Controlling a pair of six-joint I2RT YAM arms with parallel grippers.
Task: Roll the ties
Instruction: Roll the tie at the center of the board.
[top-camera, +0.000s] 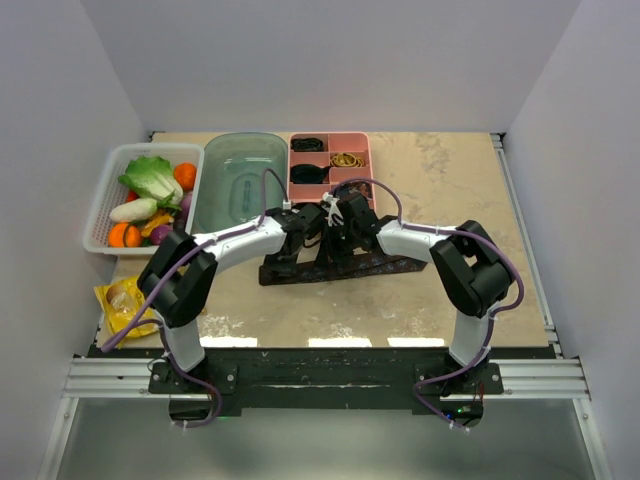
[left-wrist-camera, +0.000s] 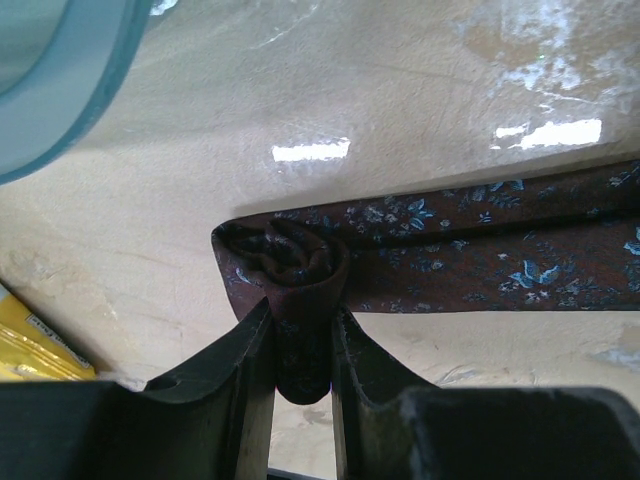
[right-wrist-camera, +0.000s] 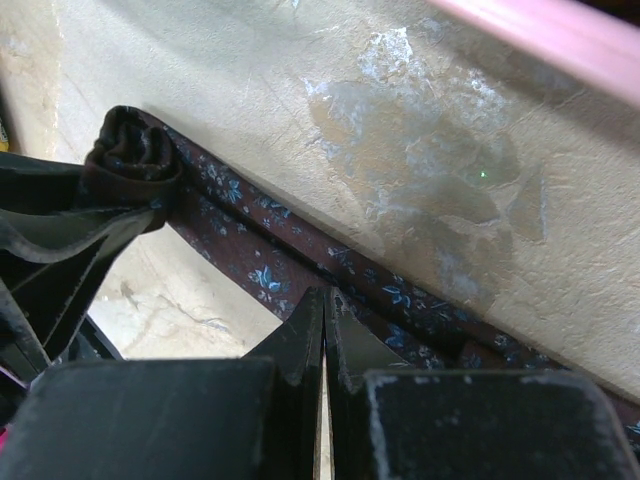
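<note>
My left gripper squeezes the roll's near edge into a tail, so next my right gripper braces the roll while my left gripper takes its outer end.
A brown-maroon tie with small blue flowers lies across the middle of the table. Its left end is wound into a small roll. My left gripper is shut on that roll, with fabric squeezed between the fingers. The rest of the tie stretches flat to the right. In the right wrist view the roll sits at the upper left, held by the left fingers. My right gripper is shut, its tips resting on the near edge of the flat tie. Nothing shows between its fingers.
A pink compartment tray at the back holds dark rolled ties. A teal tub stands to its left, then a white basket of toy vegetables. A yellow packet lies at the front left.
</note>
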